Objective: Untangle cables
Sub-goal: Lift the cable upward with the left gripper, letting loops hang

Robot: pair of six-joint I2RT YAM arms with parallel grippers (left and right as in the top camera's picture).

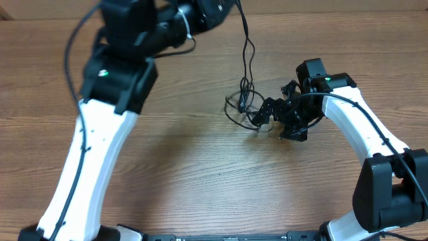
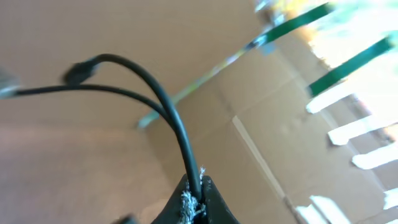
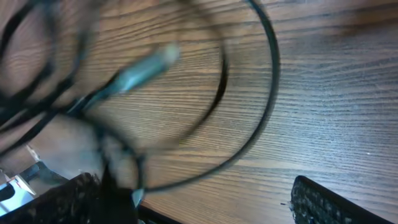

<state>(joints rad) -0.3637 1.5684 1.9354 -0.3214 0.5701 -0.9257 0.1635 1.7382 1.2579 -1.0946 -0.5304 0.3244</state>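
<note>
The robot's left gripper holds the cable high while its loops (image 1: 239, 114) stay bunched below, so next the right gripper takes hold of the tangle (image 1: 246, 94) before the left gripper opens.
A thin black cable (image 1: 248, 60) hangs from my raised left gripper (image 1: 217, 10) down to a small tangle of loops (image 1: 242, 106) above the wooden table. In the left wrist view the jaws (image 2: 198, 200) are shut on the cable (image 2: 168, 106), which splits into two strands, one ending in a plug (image 2: 78, 71). My right gripper (image 1: 275, 124) sits low at the tangle's right side, open. In the right wrist view its fingers (image 3: 199, 202) are wide apart, with blurred cable loops (image 3: 270, 68) and a grey plug (image 3: 146, 68) ahead, near the left finger.
The wooden table (image 1: 200, 174) fills the overhead view. The left arm (image 1: 100, 147) is raised high and covers the left part of it. Cardboard boxes (image 2: 280, 124) show behind the cable in the left wrist view.
</note>
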